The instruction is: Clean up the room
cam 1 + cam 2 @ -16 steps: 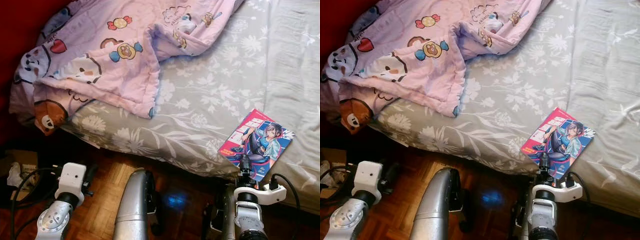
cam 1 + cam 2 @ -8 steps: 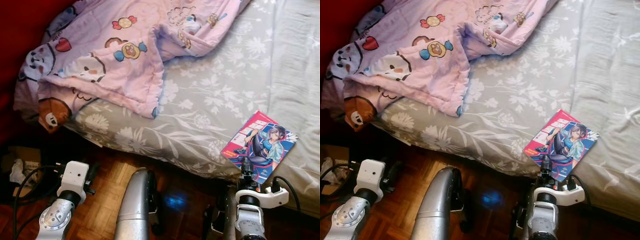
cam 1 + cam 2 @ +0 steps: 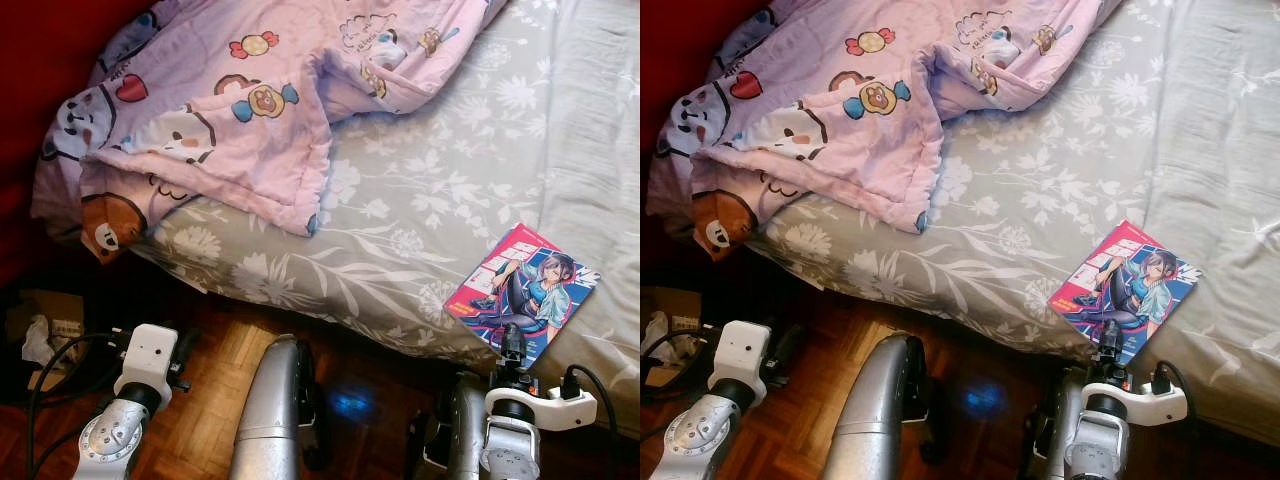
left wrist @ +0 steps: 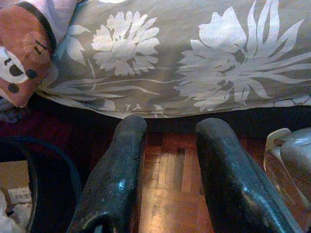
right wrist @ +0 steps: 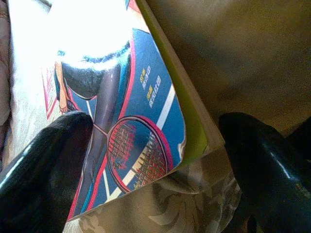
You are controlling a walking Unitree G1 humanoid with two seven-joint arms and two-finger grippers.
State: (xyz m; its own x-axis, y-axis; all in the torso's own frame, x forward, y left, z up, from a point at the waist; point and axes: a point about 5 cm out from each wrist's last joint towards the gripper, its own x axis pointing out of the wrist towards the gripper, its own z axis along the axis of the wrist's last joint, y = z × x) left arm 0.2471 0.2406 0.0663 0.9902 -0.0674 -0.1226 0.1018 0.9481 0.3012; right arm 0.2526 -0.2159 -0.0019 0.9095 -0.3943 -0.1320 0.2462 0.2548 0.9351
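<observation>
My right gripper's fingers straddle both the cover and the thick page block [image 5: 190, 99], so the book [image 3: 528, 290] will stay shut and stiff when I lift it.
A colourful manga book [image 3: 522, 293] lies flat on the grey floral bed sheet [image 3: 420, 200], close to the mattress's near edge. My right gripper [image 3: 513, 343] is right at the book's near corner. In the right wrist view it [image 5: 155, 170] is open, and its black fingers [image 5: 43, 165] stand on either side of the book [image 5: 136, 111] corner without touching it. My left gripper [image 4: 167, 165] is open and empty, held low over the wooden floor [image 4: 170, 194] just before the bed's edge. A pink cartoon-print blanket [image 3: 250, 100] lies rumpled across the far left of the bed.
A cardboard box [image 3: 40, 330] with paper and cables sits on the floor at the left. A red padded piece of furniture stands beyond the blanket. Parquet floor [image 3: 210, 400] runs along the bedside under my arms.
The camera shifted a little, so the whole bed sits slightly differently in frame. My right gripper has slid a bit to the right along the book's near edge. The left arm stays put.
</observation>
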